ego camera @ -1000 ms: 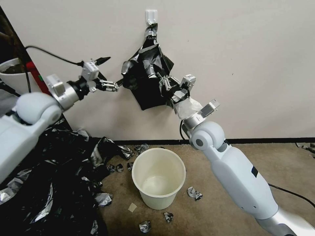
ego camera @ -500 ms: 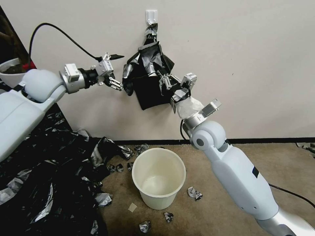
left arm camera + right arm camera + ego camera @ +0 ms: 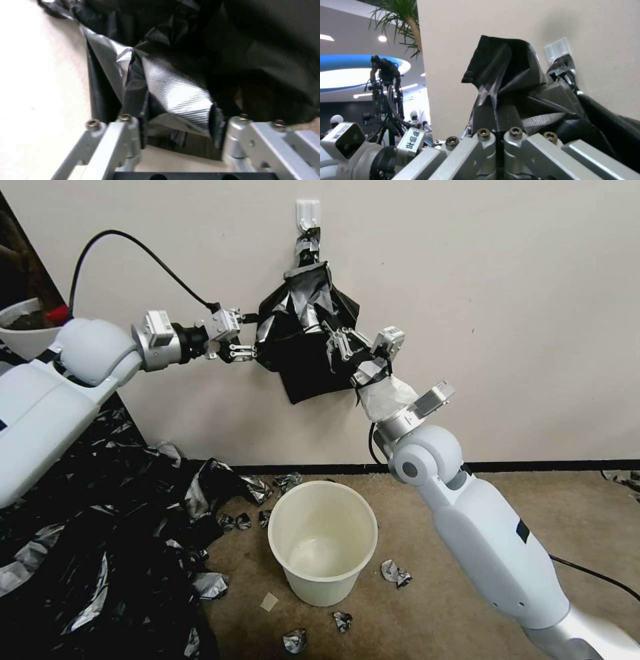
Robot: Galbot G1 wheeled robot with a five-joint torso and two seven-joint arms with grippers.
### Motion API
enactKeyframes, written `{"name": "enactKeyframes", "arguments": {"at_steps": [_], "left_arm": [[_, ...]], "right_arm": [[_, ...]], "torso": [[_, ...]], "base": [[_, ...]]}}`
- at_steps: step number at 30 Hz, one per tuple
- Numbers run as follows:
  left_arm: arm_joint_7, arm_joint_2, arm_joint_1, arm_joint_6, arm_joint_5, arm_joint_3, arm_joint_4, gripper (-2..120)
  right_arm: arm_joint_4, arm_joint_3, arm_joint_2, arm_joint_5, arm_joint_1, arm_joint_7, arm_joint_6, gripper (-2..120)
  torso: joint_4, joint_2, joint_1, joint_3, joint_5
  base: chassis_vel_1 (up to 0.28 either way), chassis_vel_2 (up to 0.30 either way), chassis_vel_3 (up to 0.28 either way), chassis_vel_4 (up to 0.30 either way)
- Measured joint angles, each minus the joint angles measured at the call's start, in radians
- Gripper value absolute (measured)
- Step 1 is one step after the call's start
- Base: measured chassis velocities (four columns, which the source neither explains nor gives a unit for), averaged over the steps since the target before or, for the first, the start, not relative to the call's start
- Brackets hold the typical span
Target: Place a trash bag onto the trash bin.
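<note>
My gripper is about to pull the crumpled trash bag (image 3: 303,308), which should come off alone and leave the rest hanging, because the bundle's flat part (image 3: 311,377) lies separate behind it.
A black bundle hangs from a white wall hook (image 3: 307,212). Its loose, crumpled front sheet with silvery glints is the trash bag (image 3: 303,310). My right gripper (image 3: 331,335) is shut on a fold at the bag's right side; in the right wrist view its fingers (image 3: 498,130) pinch the black plastic (image 3: 506,82). My left gripper (image 3: 248,352) is at the bag's left edge. In the left wrist view it stands open (image 3: 180,125), with a silvery fold of the bag (image 3: 173,92) between its pads. The cream trash bin (image 3: 327,587) stands upright and empty on the carpet below.
The flat part of the bundle (image 3: 303,380) lies against the wall behind the bag. A wide heap of black shiny plastic (image 3: 100,553) covers the floor at the left. Small foil scraps (image 3: 395,573) lie around the bin. A white tub (image 3: 20,330) sits at the far left.
My left arm has swung right and its gripper has reached the bag's left edge, fingers now around a fold. The right gripper rose slightly, still holding the bag.
</note>
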Motion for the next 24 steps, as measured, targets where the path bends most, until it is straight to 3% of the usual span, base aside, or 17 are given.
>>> {"name": "enactKeyframes", "arguments": {"at_steps": [7, 9, 13, 15, 19, 24], "left_arm": [[-0.078, 0.0, 0.13, 0.006, -0.061, -0.108, -0.056, 8], [-0.134, -0.003, 0.23, 0.007, -0.124, -0.19, -0.107, 0], [-0.192, -0.014, 0.349, 0.0, -0.183, -0.265, -0.16, 0], [-0.279, -0.038, 0.505, -0.035, -0.233, -0.347, -0.213, 0], [-0.381, -0.083, 0.63, -0.081, -0.271, -0.425, -0.25, 0], [-0.414, -0.13, 0.71, -0.092, -0.293, -0.501, -0.287, 0]], "right_arm": [[-0.007, 0.005, -0.008, 0.001, -0.012, 0.024, 0.019, 0], [-0.003, 0.005, -0.012, 0.004, -0.031, 0.066, 0.021, 0], [0.011, 0.005, -0.019, 0.01, -0.059, 0.106, 0.019, 0], [0.04, 0.006, -0.028, 0.016, -0.108, 0.14, 0.014, 0], [0.095, 0.008, -0.038, 0.012, -0.179, 0.147, 0.01, 0], [0.163, 0.012, -0.04, 0.001, -0.263, 0.146, 0.009, 0]], "torso": [[0.0, 0.0, 0.0, 0.0, 0.0], [0.0001, 0.0, 0.0, 0.0, 0.0001], [0.0, 0.0, 0.0, 0.0, 0.0001], [0.0001, 0.0, 0.0, 0.0, -0.0002], [0.0, 0.0, 0.0, 0.0, -0.0001], [0.0001, 0.0, 0.0, 0.0, 0.0001]], "base": [[0.0, 0.0, 0.0, 0.0], [0.0, 0.0, 0.0, 0.0], [0.0, 0.0, 0.0, 0.0], [0.0, 0.0, 0.0, 0.0], [0.0, 0.0, 0.0, 0.0], [0.0, 0.0, 0.0, 0.0]]}}
